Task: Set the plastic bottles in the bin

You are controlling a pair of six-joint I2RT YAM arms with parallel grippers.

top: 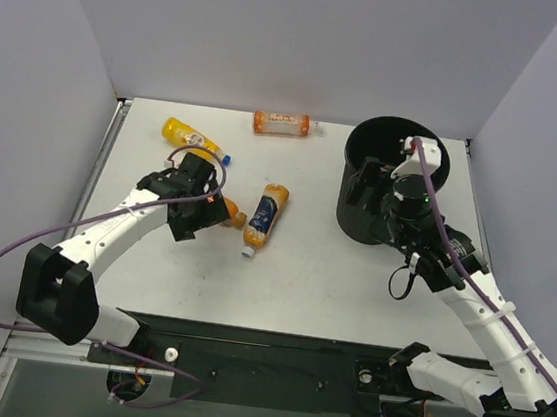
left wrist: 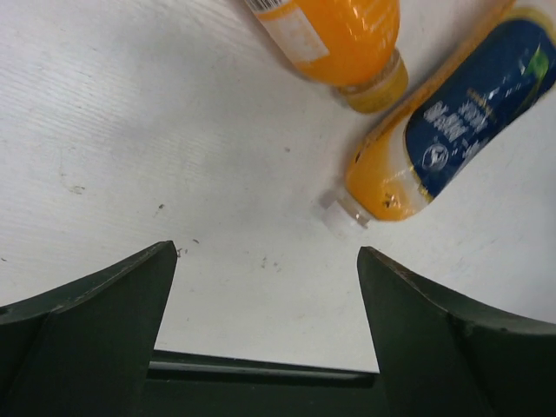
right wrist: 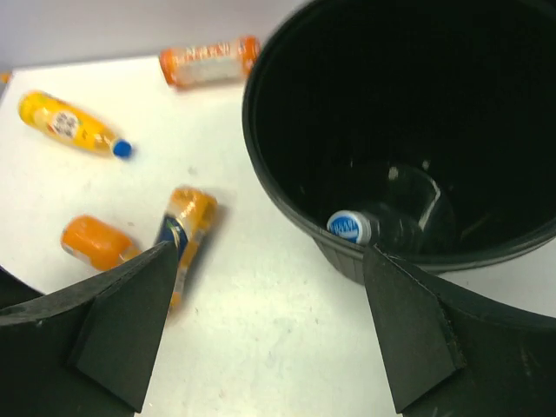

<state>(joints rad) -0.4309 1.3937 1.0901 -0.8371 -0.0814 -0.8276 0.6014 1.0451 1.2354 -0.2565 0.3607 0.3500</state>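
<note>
I should take the bottle (top: 232,211) with my left gripper and hand it to my right gripper, because the orange bottle is next to my left gripper and far from the black bin (top: 375,141).
The black bin (top: 353,217) stands at the right; in the right wrist view (right wrist: 287,174) a clear bottle (right wrist: 387,224) with a blue cap lies on its floor. Four bottles lie on the table: an orange-labelled one (top: 281,123) at the back, a yellow one (top: 194,139), a dark-blue-labelled one (top: 265,219) and an orange one (top: 233,211). My left gripper (top: 207,216) is open and empty, low over the table just short of the orange bottle (left wrist: 339,35) and the blue-labelled bottle (left wrist: 473,122). My right gripper (top: 370,179) is open and empty at the bin's left rim.
White walls close the table at the back and both sides. The right wrist view also shows the orange-labelled bottle (right wrist: 208,61), the yellow bottle (right wrist: 74,124), the orange bottle (right wrist: 95,241) and the blue-labelled bottle (right wrist: 187,230) left of the bin.
</note>
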